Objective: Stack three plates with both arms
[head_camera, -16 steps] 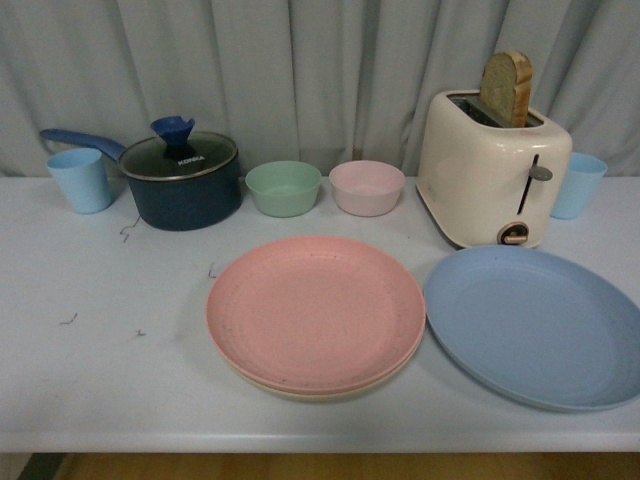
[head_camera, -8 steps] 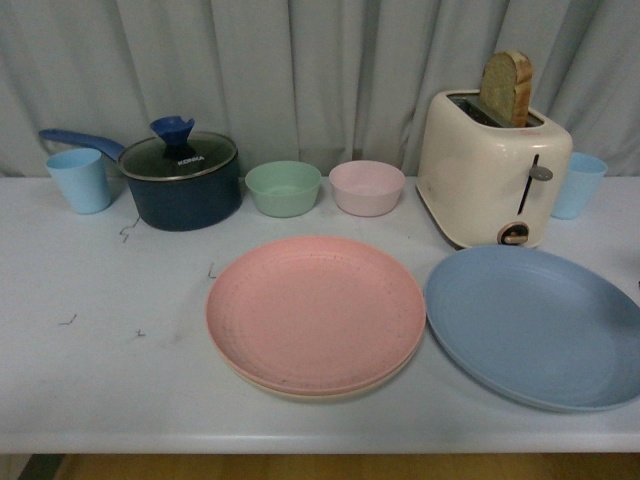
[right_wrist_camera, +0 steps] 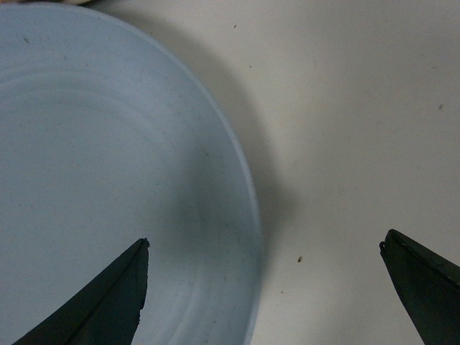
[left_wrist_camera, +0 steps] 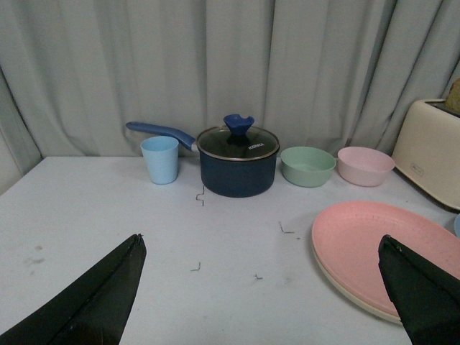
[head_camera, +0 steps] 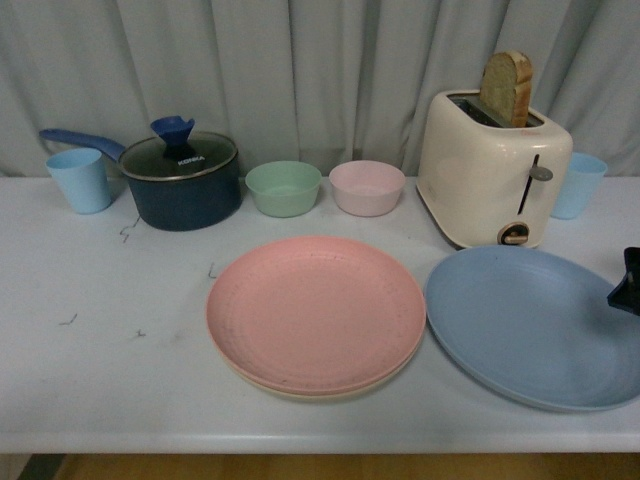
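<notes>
The pink plate leaves only a thin beige rim (head_camera: 318,396) in sight beneath it, so the blue plate (head_camera: 535,325) should fit in just as closely when the robot lowers it there.
The pink plate (head_camera: 315,310) lies stacked on the beige plate (head_camera: 330,392) at the table's middle front; only the beige rim shows. The light blue plate (head_camera: 535,325) lies beside them on the right. My right gripper (head_camera: 628,284) shows at the right edge of the front view, open, over the blue plate's right rim. In the right wrist view its open jaws (right_wrist_camera: 262,248) straddle the blue plate's rim (right_wrist_camera: 248,208). My left gripper (left_wrist_camera: 262,244) is open and empty above bare table, left of the pink plate (left_wrist_camera: 388,248); it is out of the front view.
At the back stand a light blue cup (head_camera: 80,178), a dark blue lidded saucepan (head_camera: 182,180), a green bowl (head_camera: 284,187), a pink bowl (head_camera: 366,186), a cream toaster (head_camera: 490,170) with bread, and another blue cup (head_camera: 577,184). Small dark drawn marks lie on the left table.
My right gripper has come into the front view at the right edge, over the blue plate's rim. The plates have not moved.
</notes>
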You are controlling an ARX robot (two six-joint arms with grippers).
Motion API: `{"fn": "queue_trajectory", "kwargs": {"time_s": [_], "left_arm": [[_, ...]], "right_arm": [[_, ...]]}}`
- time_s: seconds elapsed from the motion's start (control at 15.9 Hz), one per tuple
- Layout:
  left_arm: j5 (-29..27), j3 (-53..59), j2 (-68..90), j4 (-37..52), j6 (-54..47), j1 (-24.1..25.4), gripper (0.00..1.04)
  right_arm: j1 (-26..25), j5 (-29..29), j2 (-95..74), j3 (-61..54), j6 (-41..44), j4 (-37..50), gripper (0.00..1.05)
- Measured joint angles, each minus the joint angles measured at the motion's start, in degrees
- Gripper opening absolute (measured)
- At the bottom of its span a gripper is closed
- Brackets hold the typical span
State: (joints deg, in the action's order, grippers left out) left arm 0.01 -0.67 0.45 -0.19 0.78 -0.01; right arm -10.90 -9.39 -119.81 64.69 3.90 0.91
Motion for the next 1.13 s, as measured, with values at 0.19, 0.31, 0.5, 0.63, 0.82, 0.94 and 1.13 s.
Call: {"fn": "queue_trajectory", "kwargs": {"time_s": [0.19, 0.31, 0.5, 0.63, 0.82, 0.94, 1.13], "left_arm": [[0.0, 0.0, 0.0, 0.0, 0.0, 0.0, 0.98], [0.0, 0.0, 0.0, 0.0, 0.0, 0.0, 0.98], [0.0, 0.0, 0.0, 0.0, 0.0, 0.0, 0.98], [0.0, 0.0, 0.0, 0.0, 0.0, 0.0, 0.98], [0.0, 0.0, 0.0, 0.0, 0.0, 0.0, 0.98], [0.0, 0.0, 0.0, 0.0, 0.0, 0.0, 0.98], [0.0, 0.0, 0.0, 0.0, 0.0, 0.0, 0.98]], "right_arm": [[0.9, 1.4, -0.9, 0.2, -0.7, 0.6, 0.98], [1.2, 2.0, -1.0, 0.2, -1.0, 0.9, 0.98], [2.1, 4.3, -2.3, 0.2, -2.5, 1.6, 0.88], [2.7, 5.5, -3.6, 0.2, -2.9, 1.7, 0.66], [3.0, 6.3, -3.9, 0.2, -3.1, 2.2, 0.33], [2.5, 6.1, -2.7, -1.8, -3.2, 3.7, 0.12], [-0.7, 3.0, 5.9, -9.5, -5.0, 5.6, 0.03]]}}
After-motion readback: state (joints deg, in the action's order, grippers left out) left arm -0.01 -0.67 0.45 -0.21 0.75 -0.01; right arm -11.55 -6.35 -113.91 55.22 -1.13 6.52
